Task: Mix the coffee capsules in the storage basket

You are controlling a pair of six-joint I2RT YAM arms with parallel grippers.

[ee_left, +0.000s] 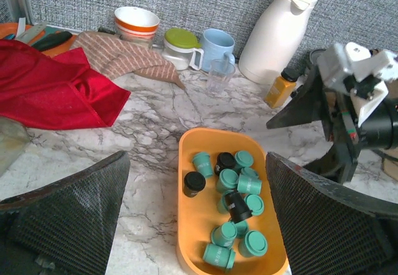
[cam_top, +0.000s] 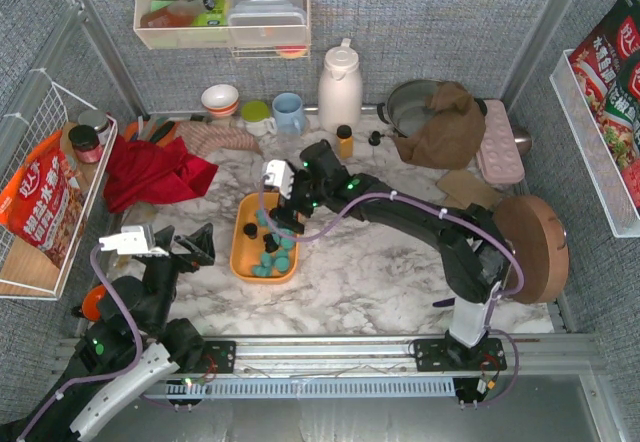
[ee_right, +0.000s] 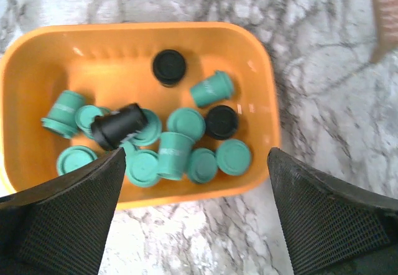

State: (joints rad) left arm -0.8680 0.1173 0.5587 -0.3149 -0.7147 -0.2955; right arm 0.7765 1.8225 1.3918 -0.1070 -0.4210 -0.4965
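Observation:
A black capsule [cam_top: 375, 138] is outside the basket, next to the amber bottle. My open right gripper should keep going toward the capsule until its fingers close around it.
The orange storage basket [cam_top: 246, 244] lies on the marble table left of centre. Inside it, teal coffee capsules [cam_top: 270, 262] and a few black ones are heaped toward its near and right side. My right gripper [cam_top: 283, 224] hovers over the basket, open, nothing between its fingers. In the right wrist view the basket [ee_right: 124, 51] fills the frame, with a black capsule [ee_right: 118, 125] lying on the teal ones and the gripper [ee_right: 196, 163] above its rim. My left gripper [cam_top: 187, 242] stays open beside the basket's left. It [ee_left: 198, 160] looks at the basket [ee_left: 202, 225] and a black capsule [ee_left: 194, 183].
A red cloth [cam_top: 150, 172] lies at the left. A white thermos [cam_top: 340, 87], blue mug [cam_top: 289, 114], bowl [cam_top: 220, 99] and amber bottle [cam_top: 344, 140] stand behind the basket. A pot under a brown cloth [cam_top: 445, 122] and a round wooden disc [cam_top: 530, 247] are on the right.

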